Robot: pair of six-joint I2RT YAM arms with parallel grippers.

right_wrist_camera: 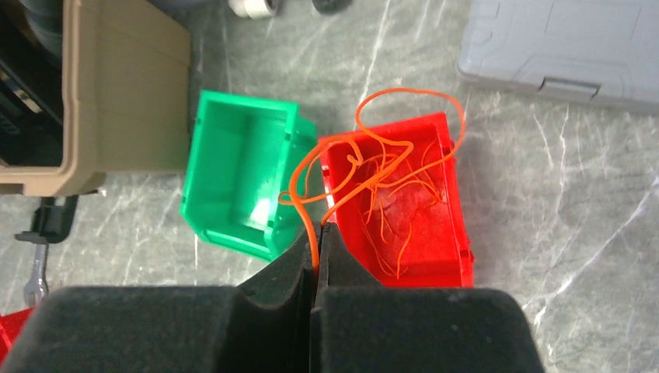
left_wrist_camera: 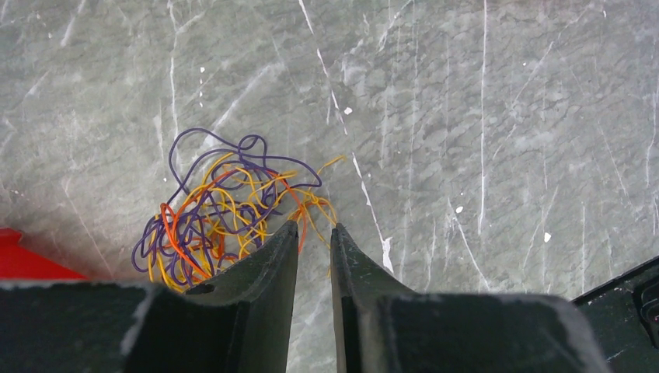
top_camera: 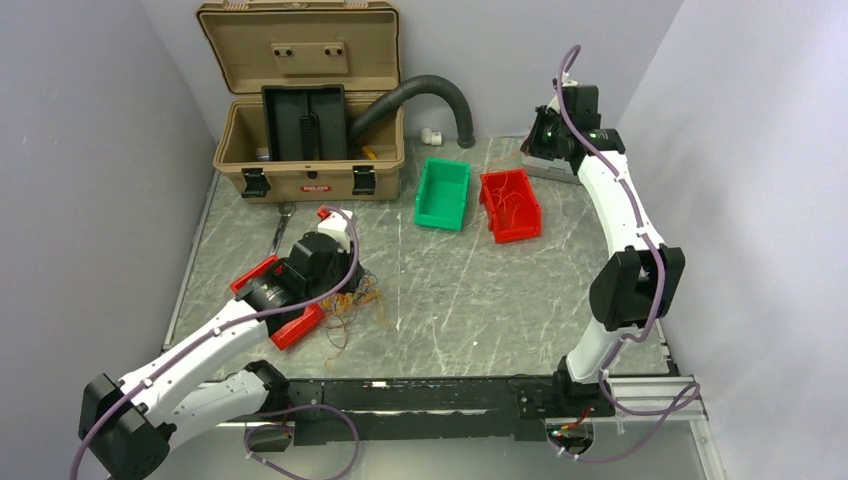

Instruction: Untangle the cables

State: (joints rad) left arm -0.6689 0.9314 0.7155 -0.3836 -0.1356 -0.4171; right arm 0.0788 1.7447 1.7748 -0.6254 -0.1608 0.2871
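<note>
The orange cable (right_wrist_camera: 365, 186) is free of the tangle, so I should continue to lower my right gripper to the orange cables in the red bin (top_camera: 510, 205) and let go there.
The cables (left_wrist_camera: 225, 210) lie as a small tangle of purple, yellow and orange strands on the marble table, also seen at the cables (top_camera: 352, 298) in the top view. My left gripper (left_wrist_camera: 315, 227) hangs over the tangle's right edge, open by a narrow gap, with orange and yellow strands just past its tips and bare table between the fingers. The left gripper (top_camera: 340, 280) stands at the table's left middle. My right gripper (right_wrist_camera: 319, 229) is shut on one orange cable (right_wrist_camera: 373, 148), whose loops hang over the red bin (right_wrist_camera: 423, 273). The right gripper (top_camera: 545, 140) is high at the back right.
Loose orange strands lie in the red bin (top_camera: 487, 205). A green bin (top_camera: 430, 205) sits beside it, shown as the green bin (right_wrist_camera: 210, 179) in the right wrist view. An open tan toolbox (top_camera: 310, 180) and black hose (top_camera: 430, 90) stand behind. There is a grey case (right_wrist_camera: 567, 47) and a wrench (top_camera: 280, 225).
</note>
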